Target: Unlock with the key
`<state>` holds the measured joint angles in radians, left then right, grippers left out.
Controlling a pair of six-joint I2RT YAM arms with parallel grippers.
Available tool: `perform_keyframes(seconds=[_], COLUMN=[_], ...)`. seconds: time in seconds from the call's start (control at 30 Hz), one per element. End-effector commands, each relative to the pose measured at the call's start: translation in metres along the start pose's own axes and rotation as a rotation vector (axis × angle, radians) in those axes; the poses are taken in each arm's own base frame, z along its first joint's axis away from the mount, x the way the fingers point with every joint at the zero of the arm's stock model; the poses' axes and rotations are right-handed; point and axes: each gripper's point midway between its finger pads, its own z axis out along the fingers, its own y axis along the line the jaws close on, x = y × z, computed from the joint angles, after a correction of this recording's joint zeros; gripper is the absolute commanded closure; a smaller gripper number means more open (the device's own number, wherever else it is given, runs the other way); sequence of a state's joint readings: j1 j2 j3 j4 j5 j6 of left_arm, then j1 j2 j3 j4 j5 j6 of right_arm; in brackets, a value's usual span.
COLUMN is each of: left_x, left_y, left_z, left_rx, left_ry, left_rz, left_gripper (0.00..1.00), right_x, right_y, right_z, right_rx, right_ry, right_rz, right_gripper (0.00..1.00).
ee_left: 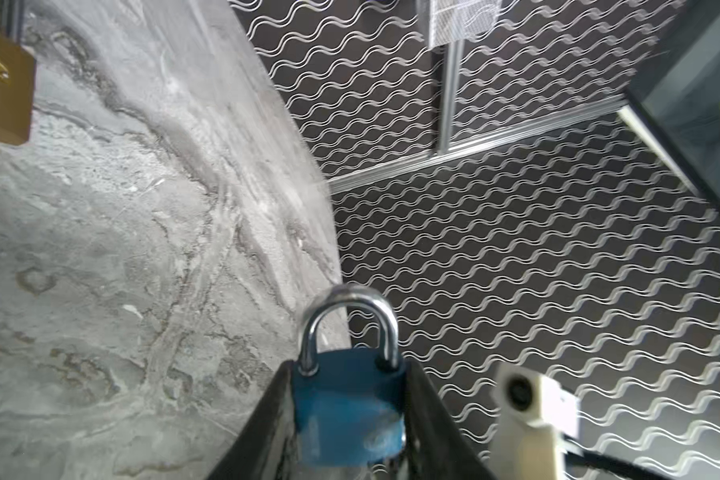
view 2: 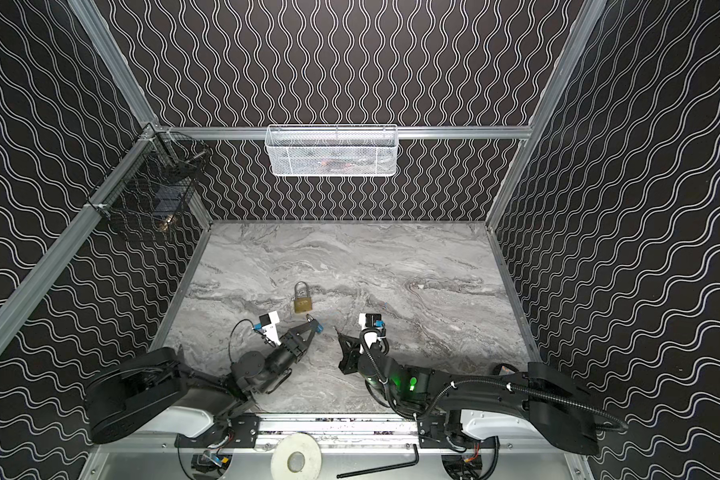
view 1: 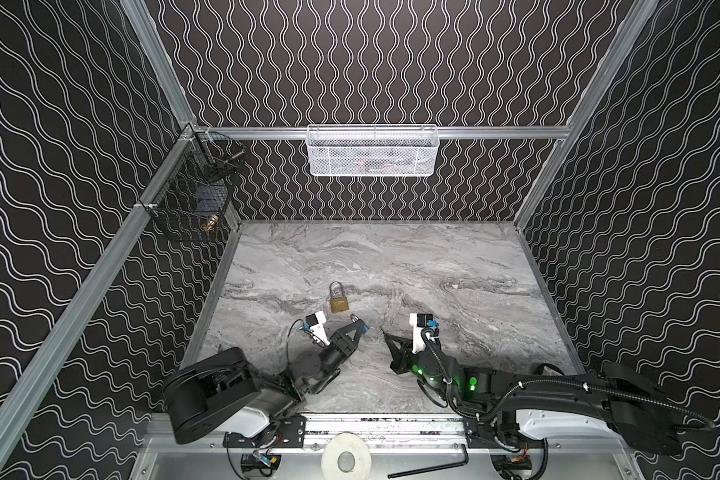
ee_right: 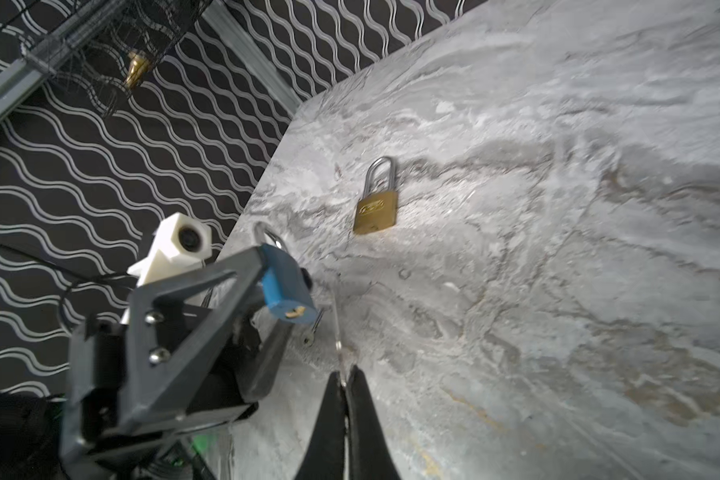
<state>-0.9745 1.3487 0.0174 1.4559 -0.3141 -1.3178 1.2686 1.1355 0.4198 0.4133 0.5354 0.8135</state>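
I should pull the blue padlock back with my left gripper and keep it still for my right gripper's key [ee_right: 336, 316], because the key points past the blue padlock's keyhole [ee_right: 296, 311].
My left gripper [view 1: 359, 325] [ee_left: 348, 374] is shut on a blue padlock [view 1: 365, 329] [ee_left: 350, 411] and holds it by the body well above the marble table [view 1: 454, 266], near the front. The steel shackle [ee_left: 350, 320] points away from the wrist. The brass keyhole [ee_right: 294, 312] on the padlock's underside faces my right gripper. My right gripper [view 1: 385, 335] [ee_right: 345, 376] is shut on a thin silver key [ee_right: 336, 328]. The key's blade sticks out toward the blue padlock [ee_right: 285, 291] and its tip stops a short gap from the keyhole.
A brass padlock [view 1: 339, 302] [ee_right: 376, 210] lies flat on the table just behind the left gripper. A white mesh basket [view 1: 373, 151] hangs on the back wall and a black wire basket [view 1: 200, 195] on the left wall. A tape roll [view 1: 346, 459] and a hex key [view 1: 429, 467] lie on the front rail.
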Motion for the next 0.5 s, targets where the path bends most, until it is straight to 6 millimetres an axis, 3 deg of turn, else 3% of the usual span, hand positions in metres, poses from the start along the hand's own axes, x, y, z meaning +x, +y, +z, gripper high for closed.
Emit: perform_keyframes(seconds=[0.0,0.17,0.33,0.47], left_x=[-0.005,-0.007,-0.020,-0.027], left_y=[-0.012,-0.022,-0.016,-0.012], left_z=[-0.014,-0.028,-0.049,-0.063], left_rx=[0.053,0.068,0.008,-0.034], left_ry=[-0.001,0.030,0.001,-0.001], left_rz=[0.037,0.078,0.088,0.112], left_gripper=[1.00,1.00,1.00,1.00], right_x=[0.000,0.005,0.011,0.006], right_y=[0.008,0.022,0.030,0.050], right_z=[0.001,0.004,0.000,0.006], right_rx=[-0.039,-0.056,-0.049,-0.074], right_ry=[0.002,0.020,0.028,0.015], right_rz=[0.043,0.009,-0.023,-0.100], right_gripper=[1.00,1.00,1.00,1.00])
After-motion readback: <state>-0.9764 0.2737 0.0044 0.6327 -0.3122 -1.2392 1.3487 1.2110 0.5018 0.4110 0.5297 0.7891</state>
